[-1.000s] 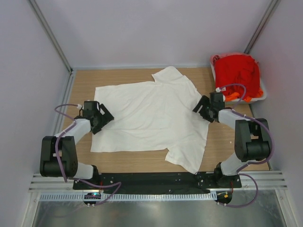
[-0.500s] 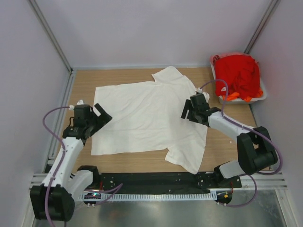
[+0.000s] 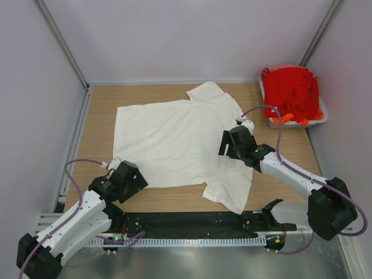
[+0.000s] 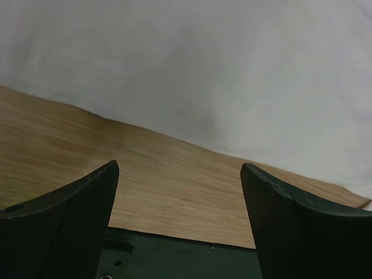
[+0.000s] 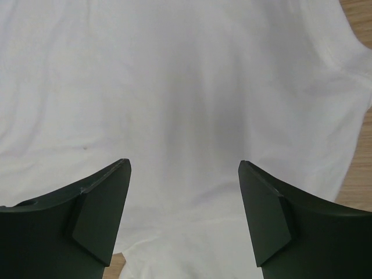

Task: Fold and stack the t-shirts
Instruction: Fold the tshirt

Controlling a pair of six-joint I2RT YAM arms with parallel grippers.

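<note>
The white t-shirt's long [image 3: 174, 142] near edge [image 3: 175, 186] is lying thin and a little wavy. The white t-shirt will droop in the middle when I lift that edge over.
A large white t-shirt [image 3: 174, 136] lies spread flat on the wooden table [image 3: 99, 107]. My left gripper [image 3: 135, 181] is open and empty at the shirt's near-left corner. In the left wrist view its gripper [image 4: 180, 192] hangs over bare wood, with the shirt's edge [image 4: 203, 70] just beyond the fingertips. My right gripper [image 3: 223, 144] is open and empty above the shirt's right side. In the right wrist view the gripper [image 5: 183, 197] has white cloth [image 5: 186, 87] below it, with a small black mark [image 5: 85, 147]. Red and orange t-shirts [image 3: 292, 90] are piled in a tub.
The pale plastic tub [image 3: 323, 116] stands at the far right corner, against the right wall. Pale walls close in the table on three sides. A black rail [image 3: 186, 221] with the arm bases runs along the near edge.
My left gripper has swung back from the shirt's left edge to its near-left corner. My right gripper has moved left from the shirt's right edge to over the cloth. Both stay open.
</note>
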